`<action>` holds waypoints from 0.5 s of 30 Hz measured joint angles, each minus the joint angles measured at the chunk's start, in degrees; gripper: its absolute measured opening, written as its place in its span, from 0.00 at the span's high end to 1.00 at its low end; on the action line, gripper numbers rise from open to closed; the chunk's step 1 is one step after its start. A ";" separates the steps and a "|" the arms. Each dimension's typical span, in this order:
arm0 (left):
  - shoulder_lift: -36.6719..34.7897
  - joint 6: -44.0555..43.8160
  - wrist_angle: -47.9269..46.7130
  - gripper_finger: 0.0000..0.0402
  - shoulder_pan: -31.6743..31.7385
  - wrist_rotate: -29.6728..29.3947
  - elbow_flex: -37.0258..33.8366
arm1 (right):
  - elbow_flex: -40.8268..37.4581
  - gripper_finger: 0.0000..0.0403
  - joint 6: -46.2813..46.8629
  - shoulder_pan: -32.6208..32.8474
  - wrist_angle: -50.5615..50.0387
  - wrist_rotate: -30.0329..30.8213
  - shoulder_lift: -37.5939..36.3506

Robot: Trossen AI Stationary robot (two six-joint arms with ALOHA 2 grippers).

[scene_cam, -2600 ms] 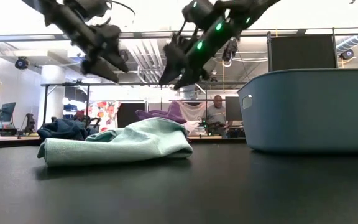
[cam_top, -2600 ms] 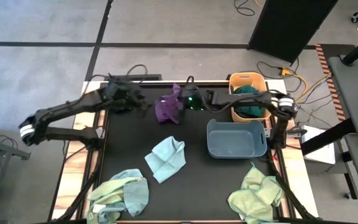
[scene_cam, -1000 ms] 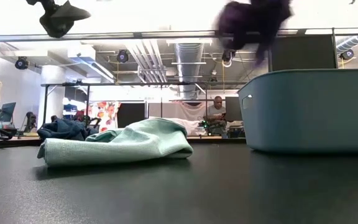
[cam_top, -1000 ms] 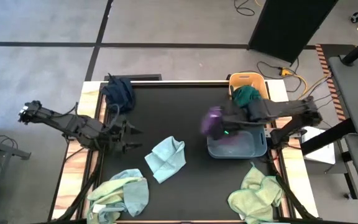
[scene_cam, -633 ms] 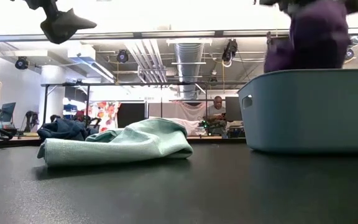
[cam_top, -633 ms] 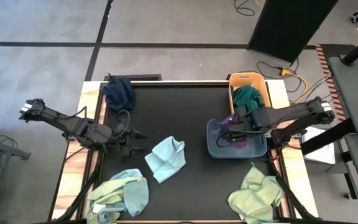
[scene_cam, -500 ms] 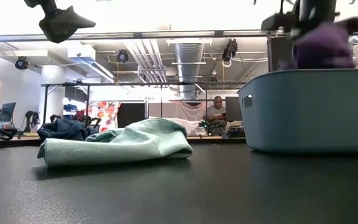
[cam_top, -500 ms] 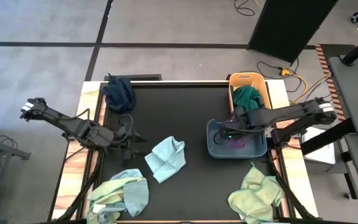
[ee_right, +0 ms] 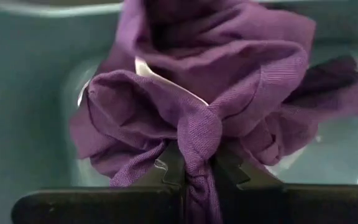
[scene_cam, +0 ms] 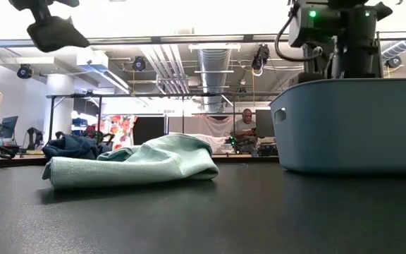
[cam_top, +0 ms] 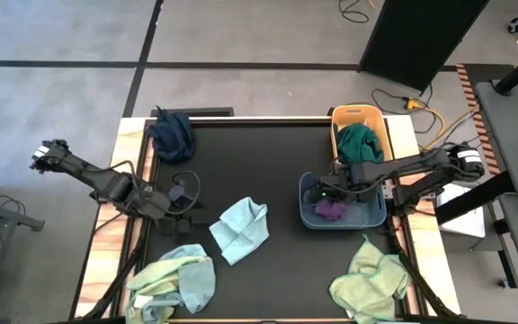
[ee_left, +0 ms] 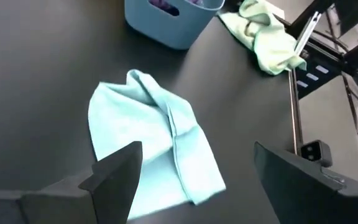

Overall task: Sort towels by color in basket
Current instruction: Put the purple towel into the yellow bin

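The purple towel (cam_top: 333, 211) is in the blue-grey bin, so my right gripper should take it out and put it in the yellow basket (cam_top: 360, 135) with the dark green towel.
A purple towel (cam_top: 331, 211) lies bunched inside the blue-grey bin (cam_top: 371, 221) at the table's right. My right gripper (ee_right: 197, 167) reaches down into that bin and is shut on it. My left gripper (ee_left: 197, 177) hovers open above the table's left half, just left of a light blue towel (cam_top: 241, 229) that lies flat on the black tabletop. It touches nothing. A dark green towel (cam_top: 360, 142) fills the yellow basket (cam_top: 336, 117) behind the bin. A navy towel (cam_top: 171, 133) lies at the far left corner. My right gripper pinches a gathered fold of the purple towel (ee_right: 197, 140) between its two fingers. The fingers come from above, pointing down into the bin. The rest of the cloth spreads out crumpled below the fingers, inside the bin's walls and against its floor.
A pile of pale green and light blue towels (cam_top: 174, 279) lies at the near left corner. A pale yellow-green towel (cam_top: 371, 277) lies at the near right. Bare black tabletop lies between the light blue towel and the bin. A person shows far off in the low view (scene_cam: 245, 127).
My right gripper has carried the purple towel toward the table's right edge, over the blue-grey bin's rim, and down into the bin. The towel, hanging above the rim a second ago, is now inside, below the rim. The fingers stay shut on it.
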 joint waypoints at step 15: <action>-0.19 -0.17 -5.31 0.27 -1.64 -12.53 2.28 | 25.40 0.93 -6.77 -11.82 -28.08 30.79 -10.94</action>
